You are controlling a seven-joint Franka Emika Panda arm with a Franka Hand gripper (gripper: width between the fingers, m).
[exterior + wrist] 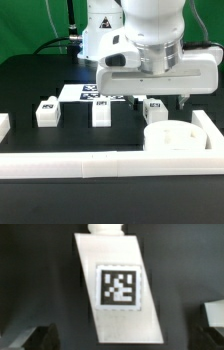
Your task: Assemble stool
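The leg gets thinner and ends in a round knob (105, 228), so I should expect a socket that fits it to be open on the upper side of the round white seat (175, 134).
Three short white legs with black-and-white tags lie flat on the black table in the exterior view: one at the left (46, 110), one in the middle (101, 112), one at the right (153, 107). The round white seat (172, 136) lies just in front of the right leg. My gripper (158, 99) hangs over the right leg. In the wrist view that leg (120, 288) lies lengthwise between my fingers, tag up. My gripper (122, 339) is open, with one dark finger (35, 337) on each side and a gap to the leg.
A long white rail (90, 166) runs along the table's front and up the exterior view's right side (208, 128). The marker board (88, 93) lies behind the legs. A white edge (214, 314) shows beside the leg in the wrist view.
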